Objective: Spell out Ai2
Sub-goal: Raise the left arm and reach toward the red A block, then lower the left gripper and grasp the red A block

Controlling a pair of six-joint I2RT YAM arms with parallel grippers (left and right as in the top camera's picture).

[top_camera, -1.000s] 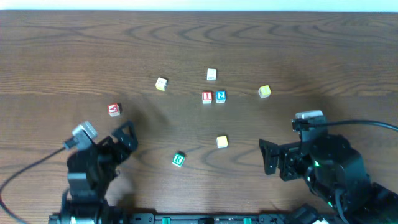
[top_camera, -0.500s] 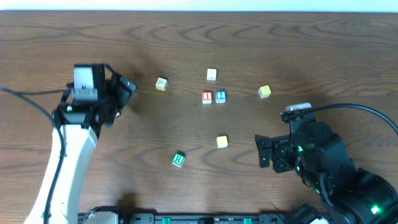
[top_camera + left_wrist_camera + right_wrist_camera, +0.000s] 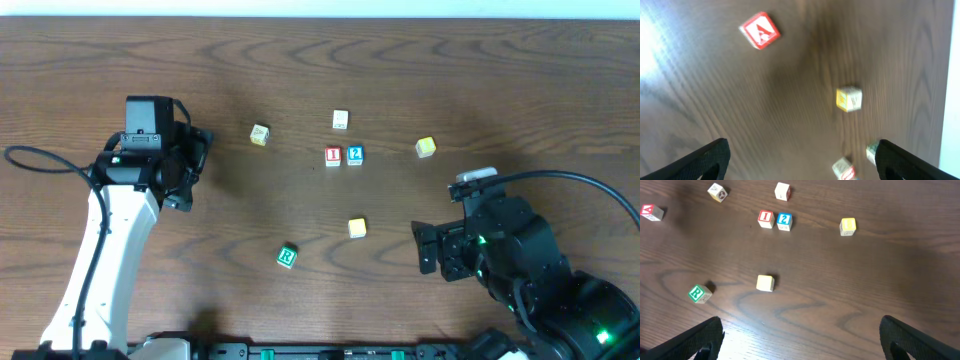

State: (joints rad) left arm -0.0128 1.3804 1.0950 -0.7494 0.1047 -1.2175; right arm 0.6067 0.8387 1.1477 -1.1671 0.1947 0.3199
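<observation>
The red A cube [image 3: 760, 30] is a long way from my right gripper, so next my left gripper picks it up and brings it toward the red I cube [image 3: 333, 157].
The red A cube [image 3: 760, 30] lies on the table ahead of my left gripper [image 3: 802, 152], up and to the left of its open, empty jaws. In the overhead view the left gripper [image 3: 192, 168] covers that cube. The red I cube [image 3: 333, 156] and the blue 2 cube [image 3: 355, 155] sit side by side with a small gap between them at mid table, I on the left. My right gripper [image 3: 425, 250] hovers open and empty at the front right. Its wrist view shows the I cube [image 3: 765, 218], the 2 cube [image 3: 784, 221] and the A cube [image 3: 651, 212] far ahead.
Loose cubes lie around: a yellowish one [image 3: 260, 134] just right of the left gripper, a whitish one [image 3: 341, 120] behind the I and 2, a yellow one [image 3: 426, 148] to the right, another yellow one [image 3: 357, 228] and a green R cube [image 3: 287, 257] nearer the front.
My left arm has swung from the front left corner out over the spot where the A cube lies, hiding it from above. The right arm has crept slightly left. No cube has moved.
</observation>
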